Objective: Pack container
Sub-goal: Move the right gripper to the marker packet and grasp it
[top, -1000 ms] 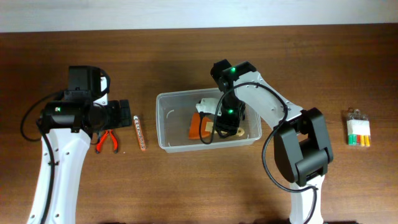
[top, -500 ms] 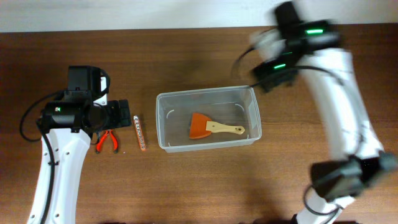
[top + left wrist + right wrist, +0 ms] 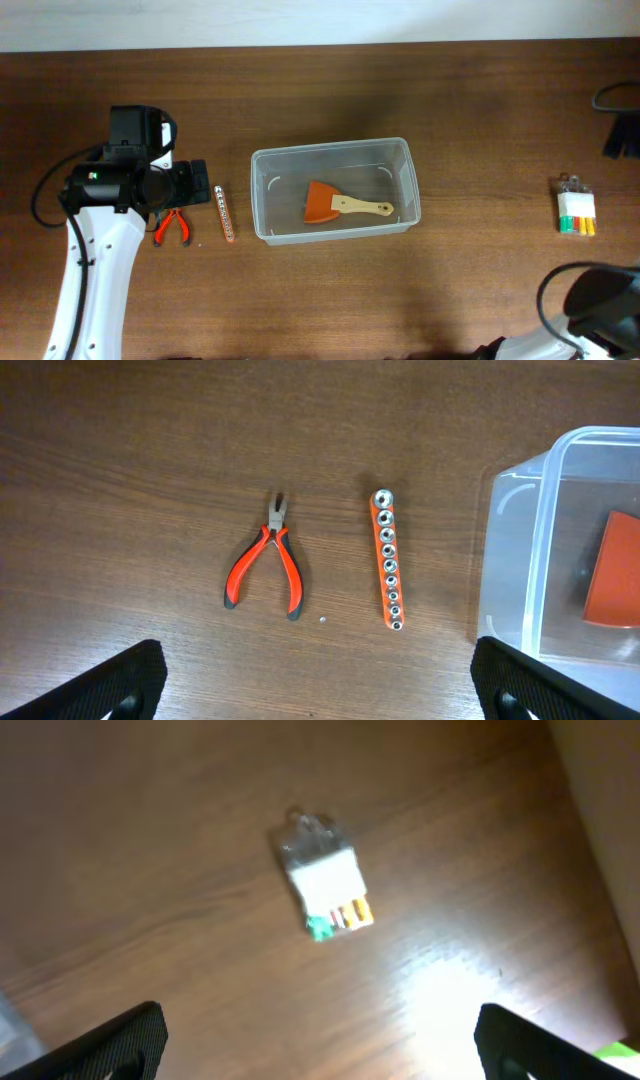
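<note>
The small clear pack [image 3: 576, 208] lies free under the right gripper's open fingers, so the robot should keep moving down until the fingers are on both sides of the pack's white band [image 3: 327, 882], then close them.
The clear plastic container [image 3: 266, 200] stands mid-table and holds an orange scraper with a wooden handle [image 3: 340, 205]. Its left end shows in the left wrist view [image 3: 520, 540]. Red-handled pliers [image 3: 172, 227] and an orange socket rail [image 3: 225, 211] lie left of it, also in the left wrist view: pliers [image 3: 266, 557], rail [image 3: 387, 572]. A small clear pack of coloured bits [image 3: 577, 209] lies at the far right, and in the right wrist view [image 3: 325, 890]. My left gripper [image 3: 315, 690] is open and empty above the pliers. My right gripper [image 3: 320, 1050] is open and empty above the pack.
The right arm sits at the right table edge [image 3: 620, 135]. The table's far edge meets a white wall at the top. A pale strip of floor or edge [image 3: 600, 840] shows in the right wrist view.
The right arm has let go of the scraper inside the container and swung out to the far right. The scraper now lies flat in the container. The left arm has not moved.
</note>
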